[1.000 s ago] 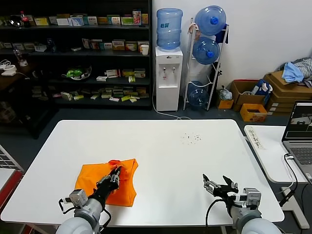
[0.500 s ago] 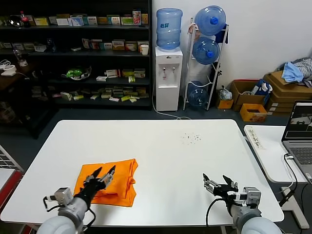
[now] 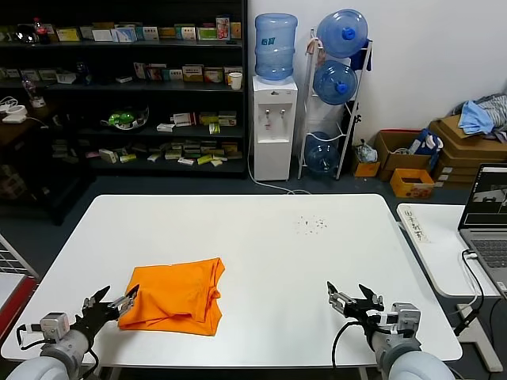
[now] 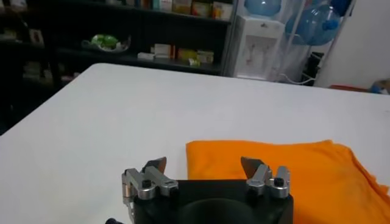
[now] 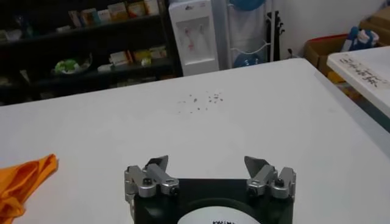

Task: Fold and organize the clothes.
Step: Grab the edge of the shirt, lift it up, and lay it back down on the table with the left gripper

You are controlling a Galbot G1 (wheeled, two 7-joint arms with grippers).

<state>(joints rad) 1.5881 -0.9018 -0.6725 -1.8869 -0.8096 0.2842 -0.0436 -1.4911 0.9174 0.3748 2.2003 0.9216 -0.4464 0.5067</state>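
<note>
I can see my left gripper's open fingers straddle the orange T-shirt's side edge point(image 4: 189, 161), so I should carry on moving down toward the cloth there point(image 3: 133, 280) until the fingers close on it.
The orange T-shirt point(image 3: 176, 295) lies folded into a compact rectangle on the white table point(image 3: 261, 245), near its front left part; its plain side faces up. It also shows in the left wrist view point(image 4: 292, 176) and at the edge of the right wrist view point(image 5: 21, 182). My left gripper point(image 3: 112, 302) is open and empty, just off the shirt's front left corner, near the table's front edge. My right gripper point(image 3: 354, 297) is open and empty at the front right of the table, far from the shirt.
A laptop point(image 3: 487, 214) sits on a side table at the right. Small dark specks point(image 3: 311, 224) lie on the table's far right part. A water dispenser point(image 3: 273, 119), shelves point(image 3: 127, 87) and cardboard boxes with pale blue cloth point(image 3: 479, 115) stand behind.
My left gripper has let go of the shirt and drawn back toward the front left, off the cloth. The shirt lies flat. The right arm has barely moved.
</note>
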